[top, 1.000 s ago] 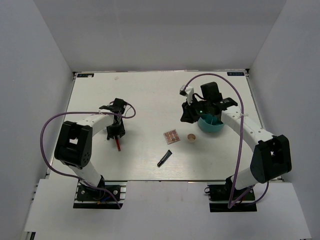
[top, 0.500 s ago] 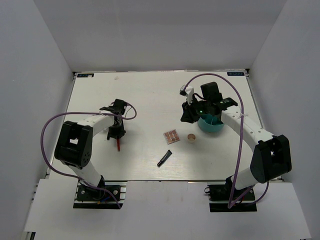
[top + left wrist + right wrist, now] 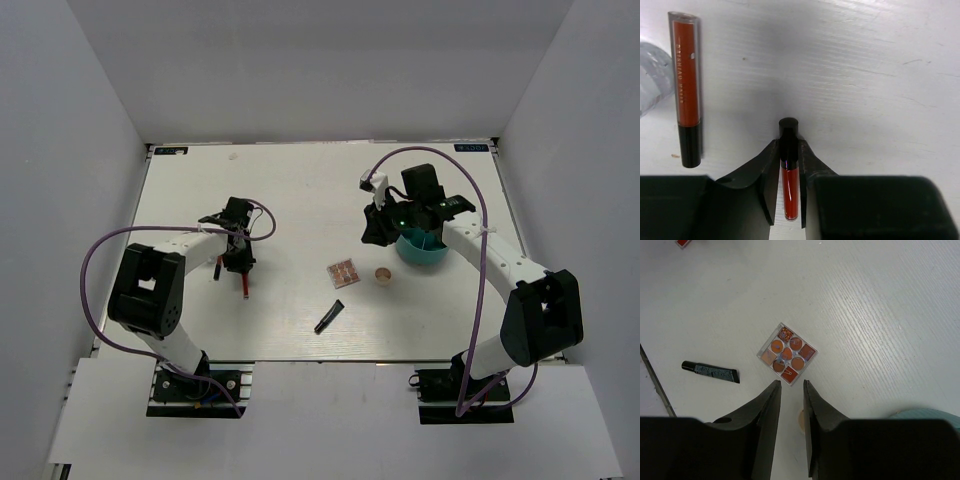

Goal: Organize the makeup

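Note:
The red-black lip gloss tube (image 3: 245,287) and the teal cup (image 3: 421,254) have my right gripper hovering between them. My right gripper should move aside to the right before my left gripper carries the lip gloss tube there.
Two thin red-black lip gloss tubes show in the left wrist view. One (image 3: 789,172) sits between the fingers of my left gripper (image 3: 789,145), which is shut on it. The other (image 3: 686,90) lies on the table to its left. In the top view the left gripper (image 3: 241,263) is at mid-left, with the held lip gloss tube below it. My right gripper (image 3: 790,385) hovers with its jaws a little apart and empty, above the round beige compact (image 3: 801,423). The square palette (image 3: 787,354) and the short black tube (image 3: 710,372) lie beyond it. The white bottle is partly in the left wrist view.
The teal cup (image 3: 422,250) stands just right of the right gripper (image 3: 377,232). The palette (image 3: 343,273), compact (image 3: 382,274) and black tube (image 3: 328,316) lie in the table's middle. White walls enclose the table on three sides.
My left gripper has shifted slightly to the right with the red-black lip gloss tube in it. The right arm has not moved.

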{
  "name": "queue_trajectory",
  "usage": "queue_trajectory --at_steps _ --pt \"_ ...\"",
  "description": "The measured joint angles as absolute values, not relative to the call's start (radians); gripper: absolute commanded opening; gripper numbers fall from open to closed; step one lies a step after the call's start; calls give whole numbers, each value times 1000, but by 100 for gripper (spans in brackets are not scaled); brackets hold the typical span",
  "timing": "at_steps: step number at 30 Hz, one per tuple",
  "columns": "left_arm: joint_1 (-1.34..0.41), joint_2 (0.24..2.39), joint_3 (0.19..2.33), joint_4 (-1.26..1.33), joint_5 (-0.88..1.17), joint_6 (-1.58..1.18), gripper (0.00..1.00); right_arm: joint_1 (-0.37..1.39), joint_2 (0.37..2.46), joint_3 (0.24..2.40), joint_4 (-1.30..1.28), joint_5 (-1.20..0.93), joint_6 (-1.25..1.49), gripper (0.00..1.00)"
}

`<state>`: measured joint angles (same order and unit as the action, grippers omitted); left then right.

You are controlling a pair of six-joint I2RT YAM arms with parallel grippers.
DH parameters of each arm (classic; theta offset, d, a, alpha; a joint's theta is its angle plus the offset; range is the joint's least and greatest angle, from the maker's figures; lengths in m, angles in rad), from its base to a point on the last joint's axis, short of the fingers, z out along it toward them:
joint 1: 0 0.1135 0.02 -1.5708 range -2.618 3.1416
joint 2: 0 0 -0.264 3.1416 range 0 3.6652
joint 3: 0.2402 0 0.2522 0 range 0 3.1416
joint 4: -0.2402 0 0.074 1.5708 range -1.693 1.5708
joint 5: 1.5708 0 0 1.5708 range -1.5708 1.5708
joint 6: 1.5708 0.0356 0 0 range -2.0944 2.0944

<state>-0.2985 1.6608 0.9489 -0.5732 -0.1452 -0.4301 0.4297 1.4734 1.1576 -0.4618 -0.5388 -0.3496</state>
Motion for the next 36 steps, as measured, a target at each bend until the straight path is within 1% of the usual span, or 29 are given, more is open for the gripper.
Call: queue_trajectory --at_steps 4,5,10,11,12,16,20,26,31,36 --pt "-303 1656 940 -543 -124 -415 15 427 1473 1158 -462 -535 -350 32" --pt "-304 1655 939 -536 -117 -411 9 426 1473 1158 -462 -533 -350 32" --pt "-304 1653 941 -513 -51 -407 0 420 1473 1163 -471 -525 -351 31" --pt "-305 1653 944 -512 -30 -406 0 419 1473 1166 -472 -526 -351 30" --pt "-305 1653 945 -511 2 -406 0 417 1473 1174 -476 -526 -351 22" --pt "-321 1653 1021 -530 123 -399 0 403 1473 1213 -475 -531 -351 0" --pt "-351 1653 1209 -489 239 -392 0 384 1456 1229 -451 -500 -326 0" --pt "-419 1700 1440 -349 397 -418 0 333 1401 1234 -330 -300 -254 0" --pt "-495 1815 1544 -180 480 -474 0 278 1320 1217 -204 -178 -197 0" --pt "-568 1990 1657 -17 516 -523 0 237 1195 1160 -78 -97 -158 0"
